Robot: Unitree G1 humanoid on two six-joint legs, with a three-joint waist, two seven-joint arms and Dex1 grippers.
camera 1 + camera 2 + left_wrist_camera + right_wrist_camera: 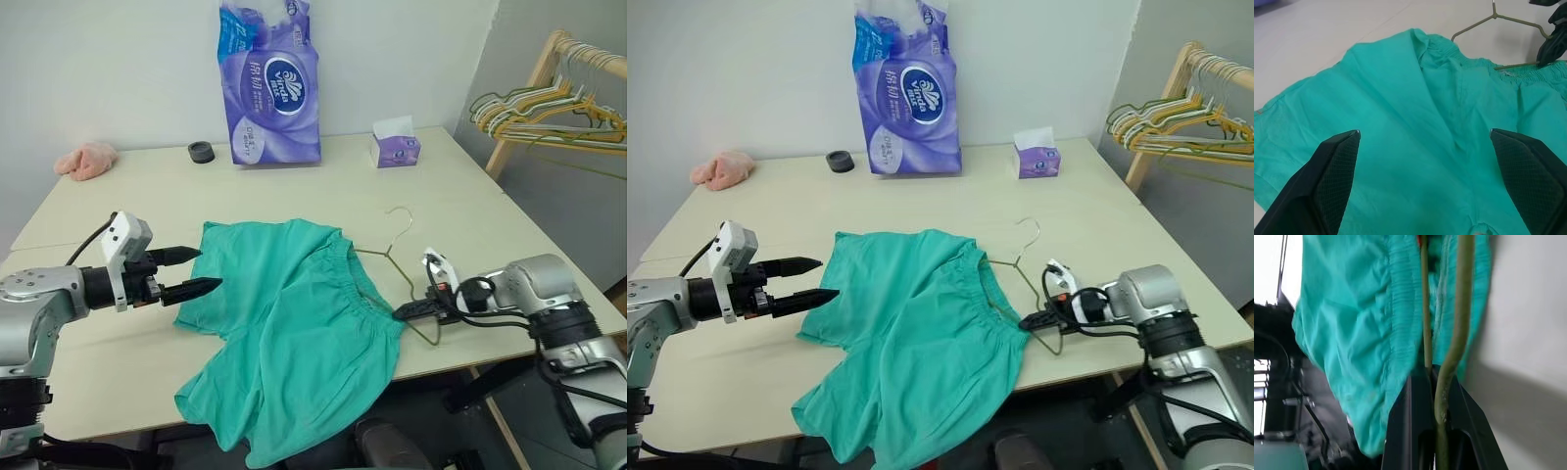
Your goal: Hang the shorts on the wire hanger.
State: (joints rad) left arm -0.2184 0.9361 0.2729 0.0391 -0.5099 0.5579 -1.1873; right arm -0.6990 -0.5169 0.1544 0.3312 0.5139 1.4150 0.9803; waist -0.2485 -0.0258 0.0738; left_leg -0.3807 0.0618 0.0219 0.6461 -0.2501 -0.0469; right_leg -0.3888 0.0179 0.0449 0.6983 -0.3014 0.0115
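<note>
My grippers will make the waistband (355,282) stretch wide and straighten along the wire hanger when they pull both its ends apart, because elastic gathers (379,309) pucker the waistband's edge.
The teal-green shorts (294,323) lie flat on the table, waistband to the right, one leg drooping over the near edge. The pale olive wire hanger (403,269) lies at the waistband, hook pointing away from me and its left part tucked under the cloth. My right gripper (400,311) is shut on the hanger's wire (1459,308) at its near corner, right against the gathered waistband (1400,323). My left gripper (209,267) hovers open at the left edge of the shorts (1415,112), its fingers (1337,166) spread wide with nothing between them.
A purple tissue pack (269,83), a small tissue box (395,147), a black round item (201,151) and a pink rag (86,160) sit along the table's far side. A wooden rack with a bunch of hangers (549,108) stands off the right end.
</note>
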